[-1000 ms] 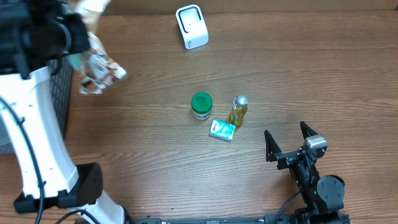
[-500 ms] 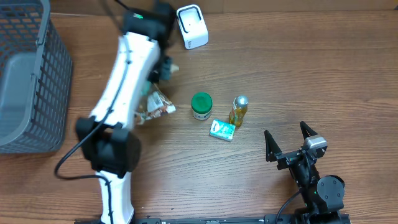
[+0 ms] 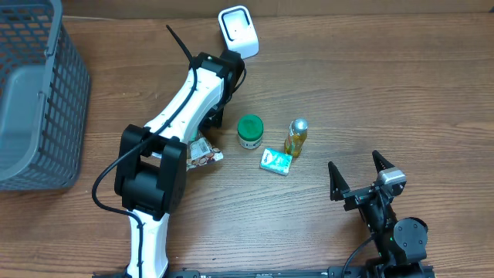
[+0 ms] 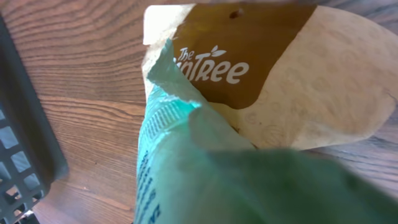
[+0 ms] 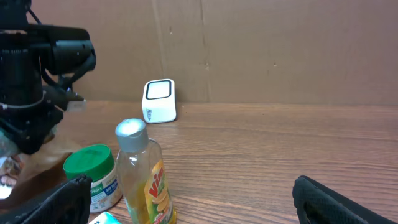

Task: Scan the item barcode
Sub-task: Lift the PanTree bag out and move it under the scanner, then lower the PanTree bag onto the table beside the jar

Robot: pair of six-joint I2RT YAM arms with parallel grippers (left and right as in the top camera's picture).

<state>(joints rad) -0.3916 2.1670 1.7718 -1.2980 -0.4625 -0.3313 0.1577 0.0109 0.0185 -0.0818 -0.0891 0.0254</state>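
The robot's left gripper holds the teal-green pack (image 4: 166, 140) folded, with the pack's print edge-on, so the robot should set the pack down on the snack pouch (image 4: 298, 87) and pinch the pack's middle before scanning.
My left gripper (image 3: 207, 133) hangs under the folded left arm, shut on a crinkled snack pouch (image 3: 202, 150) that sticks out just left of the green-lidded jar. The left wrist view is filled by this pouch (image 4: 280, 81), brown and cream with white lettering, and by a separate teal-green wipes packet close to the lens; the fingers are hidden. The white barcode scanner (image 3: 238, 32) stands at the back of the table, just beyond the arm's elbow, and also shows in the right wrist view (image 5: 159, 101). My right gripper (image 3: 360, 181) rests open at the front right, nothing between its fingers.
A green-lidded jar (image 3: 249, 131), a small bottle of yellow liquid (image 3: 296, 137) and a teal packet (image 3: 275, 161) sit mid-table. A grey mesh basket (image 3: 38, 93) stands at the left edge. A cardboard wall (image 5: 280, 43) closes the back.
The left arm has swung from above the basket at the left to the table's middle, carrying the pouch down beside the jar. The right arm has not moved.
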